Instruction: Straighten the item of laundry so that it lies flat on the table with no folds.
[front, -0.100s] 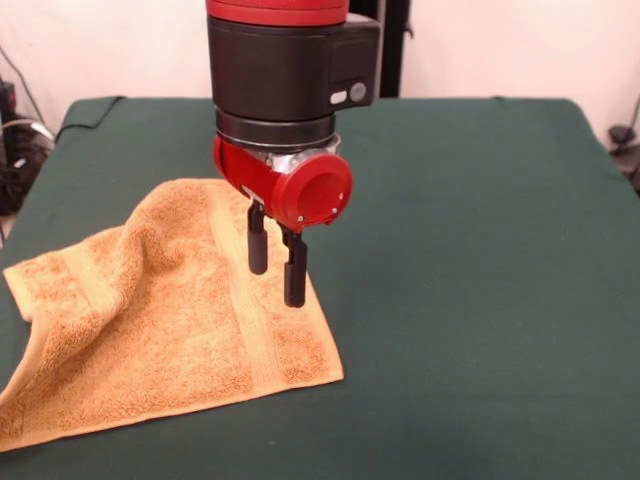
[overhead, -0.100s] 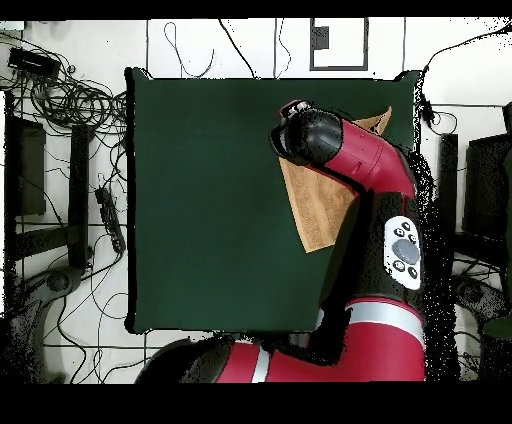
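Note:
My gripper is about to pull the towel's flat corner (front, -0.100s: 318, 366). The towel's soft fold (front, -0.100s: 138, 250) is loose slack, so the towel will spread out flat and drag its far edge along.
The item of laundry (front, -0.100s: 170, 320) is an orange-tan terry towel on the front left of the table (front, -0.100s: 480, 250). Its right half lies flat and shows a woven band. Its left half rises in a soft ridge, and the left edge is folded over near the table's side. My gripper (front, -0.100s: 276, 286) hangs just above the towel's right part, open, with nothing between its black fingers (front, -0.100s: 258, 245). Seen from overhead, the arm (overhead, -0.100s: 345, 150) covers the gripper and much of the towel (overhead, -0.100s: 320, 205), which lies near the right side of the table (overhead, -0.100s: 210, 200).
Green cloth stretches bare to the right of the towel in the front view. Tangled cables (overhead, -0.100s: 70, 100) and dark equipment (overhead, -0.100s: 25, 165) lie on the floor beside the table. The towel's left corner sits at the table's edge.

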